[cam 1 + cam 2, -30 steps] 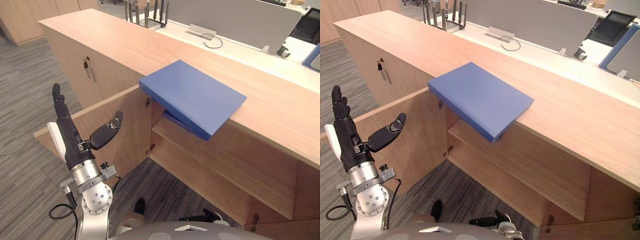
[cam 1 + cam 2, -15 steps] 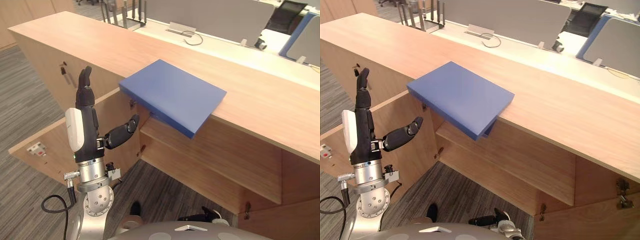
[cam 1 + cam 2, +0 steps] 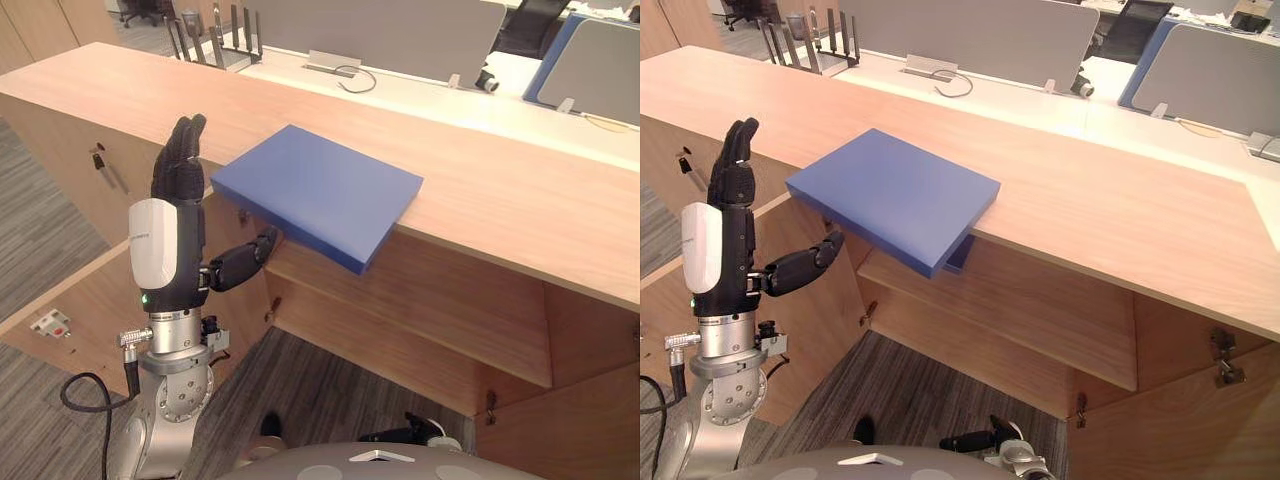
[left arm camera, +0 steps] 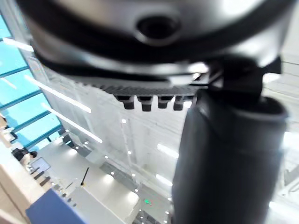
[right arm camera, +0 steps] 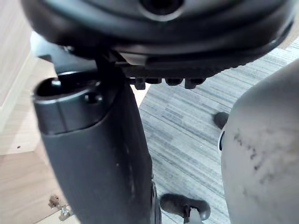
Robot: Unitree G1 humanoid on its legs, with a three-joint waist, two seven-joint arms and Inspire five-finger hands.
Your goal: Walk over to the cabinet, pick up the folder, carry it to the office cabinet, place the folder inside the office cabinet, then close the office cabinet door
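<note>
I expect the folder (image 3: 318, 192) to tip up stiff and closed when I lift it, because its near corner (image 3: 361, 262) sticks out past the cabinet's edge and stays straight.
A blue folder (image 3: 315, 190) lies flat on the long wooden cabinet top (image 3: 500, 200), its near corner hanging over the front edge above the open compartment. My left hand (image 3: 178, 180) is raised just left of the folder, open, fingers straight up, its white-covered back toward me. Its thumb (image 3: 240, 265) points under the folder's near-left edge, apart from it. The left wrist view catches a blue corner of the folder (image 4: 51, 207). My right hand (image 5: 93, 154) hangs low over the carpet, its fingers relaxed and empty.
The cabinet's left door (image 3: 90, 300) stands swung open beside my left arm, and a right door (image 3: 1180, 400) is open too. Inside runs a wooden shelf (image 3: 420, 330). A key (image 3: 97, 158) sticks out of the closed door further left. Desks with grey partitions (image 3: 970, 35) stand behind.
My left hand has risen and come closer to the folder's left edge, turning its back toward me. The camera has turned to the right; the folder has stayed on the cabinet.
</note>
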